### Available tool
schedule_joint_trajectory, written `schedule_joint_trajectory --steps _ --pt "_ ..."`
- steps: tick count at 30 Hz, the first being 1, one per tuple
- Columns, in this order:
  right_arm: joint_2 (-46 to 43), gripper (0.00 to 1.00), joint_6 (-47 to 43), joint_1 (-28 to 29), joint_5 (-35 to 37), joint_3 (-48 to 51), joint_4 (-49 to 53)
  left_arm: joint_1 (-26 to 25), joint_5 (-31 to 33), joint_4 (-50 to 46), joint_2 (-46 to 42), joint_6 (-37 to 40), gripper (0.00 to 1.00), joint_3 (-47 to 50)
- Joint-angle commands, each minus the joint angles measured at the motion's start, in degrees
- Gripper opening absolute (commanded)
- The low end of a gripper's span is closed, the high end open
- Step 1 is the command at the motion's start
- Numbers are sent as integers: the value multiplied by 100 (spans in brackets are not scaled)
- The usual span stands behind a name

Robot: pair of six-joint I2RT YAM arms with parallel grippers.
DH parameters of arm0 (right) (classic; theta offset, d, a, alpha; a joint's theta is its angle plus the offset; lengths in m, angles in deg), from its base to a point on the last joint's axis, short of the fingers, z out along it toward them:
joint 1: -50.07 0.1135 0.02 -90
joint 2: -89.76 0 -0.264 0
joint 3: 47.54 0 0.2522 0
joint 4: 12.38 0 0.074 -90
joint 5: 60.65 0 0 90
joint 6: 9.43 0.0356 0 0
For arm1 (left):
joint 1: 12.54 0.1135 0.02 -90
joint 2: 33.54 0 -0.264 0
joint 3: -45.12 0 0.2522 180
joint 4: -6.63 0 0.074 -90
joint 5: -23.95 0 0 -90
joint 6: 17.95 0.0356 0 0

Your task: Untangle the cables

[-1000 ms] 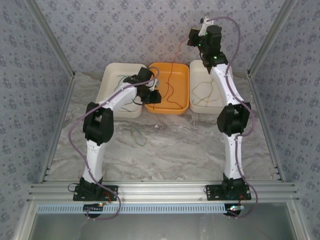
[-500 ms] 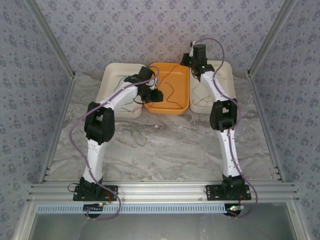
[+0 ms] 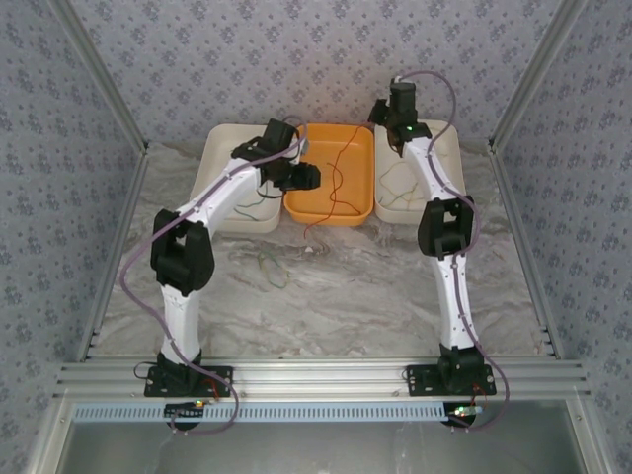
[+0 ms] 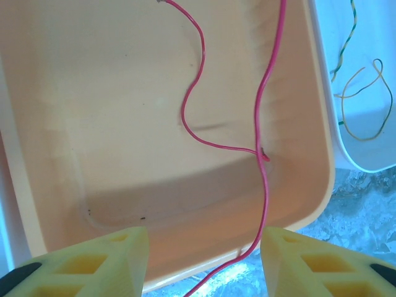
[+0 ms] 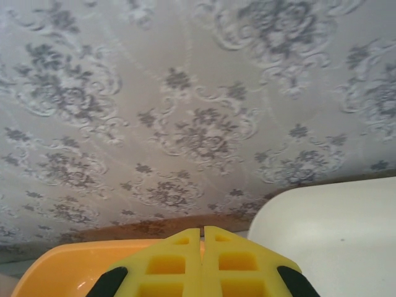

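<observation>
The red cable runs from the back corner over the orange tray's front rim (image 3: 320,220), so my right gripper should swing in and let the cable down into the tray (image 3: 330,144).
A red cable (image 3: 334,183) lies curved in the orange tray (image 3: 360,207), and a second red cable's near end trails over the front rim onto the table. My left gripper (image 3: 301,178) hovers at the tray's left side and is open. In the left wrist view the second red cable (image 4: 266,185) runs down between the yellow fingers (image 4: 117,260), close to the right one, with neither pad touching it. My right gripper (image 3: 378,112) is at the tray's back right corner. In the right wrist view its pads (image 5: 202,232) are pressed together with no cable showing between them.
Green and yellow-cream cables lie in the left white tray (image 3: 212,158), in the right white tray (image 3: 444,148) and loose on the marble table (image 3: 269,269). The right tray's cables (image 4: 365,105) show beside the orange rim. Patterned walls close in the back and sides.
My right arm came down from its raised pose to the tray's back edge, and the second red cable came down across the tray, its near end over the front rim. My left gripper opened and shifted slightly back.
</observation>
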Motion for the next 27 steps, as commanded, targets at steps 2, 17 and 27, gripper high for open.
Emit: schedule_joint_trajectory --steps 2,17,27 --pt "-694 0 -151 229 -345 -460 405 13 -198 439 -420 -17 51 479" --pt "-2199 0 -204 754 -226 -342 923 377 1080 2706 -4126 -624 59 4481" --pt "-1700 0 -276 739 -3 -996 887 465 966 2372 -5632 -771 59 5594"
